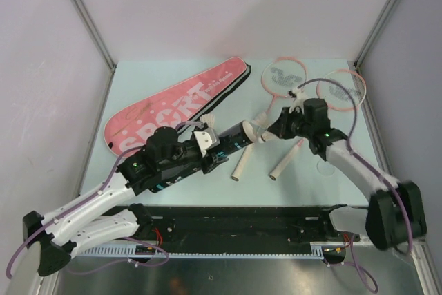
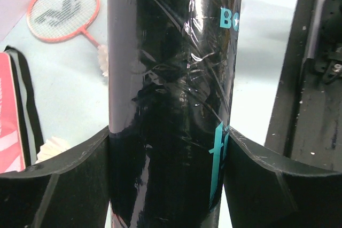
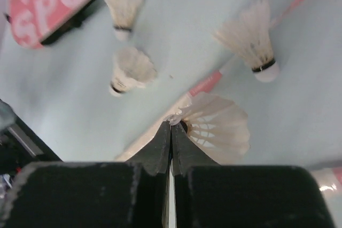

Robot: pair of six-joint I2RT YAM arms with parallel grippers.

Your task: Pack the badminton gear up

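The robot's right gripper has the white shuttlecock by its feather rim (image 3: 184,113), and the shuttlecock's cork is free beside the tube's far end (image 1: 248,131), so the robot should go on moving the shuttlecock in until it seats.
A long black tube (image 2: 171,105) with teal lettering stands between the jaws of my left gripper (image 2: 168,132), which is closed on it; in the top view the tube (image 1: 238,139) lies slanted mid-table. My right gripper (image 3: 171,126) is shut, pinching the feather rim of a white shuttlecock (image 3: 222,124) just off the tube's far end (image 1: 261,129). Three more shuttlecocks (image 3: 123,4) (image 3: 131,70) (image 3: 251,38) lie on the table below. Two pink-rimmed rackets (image 1: 283,74) (image 1: 342,88) lie at the back right. The pink "SPORT" bag (image 1: 173,105) lies at the back left.
The rackets' pale handles (image 1: 245,164) (image 1: 284,160) reach toward the middle, under my right gripper. A black rail (image 1: 242,222) runs along the near edge. Pale walls with metal posts (image 1: 83,15) close in the table on three sides.
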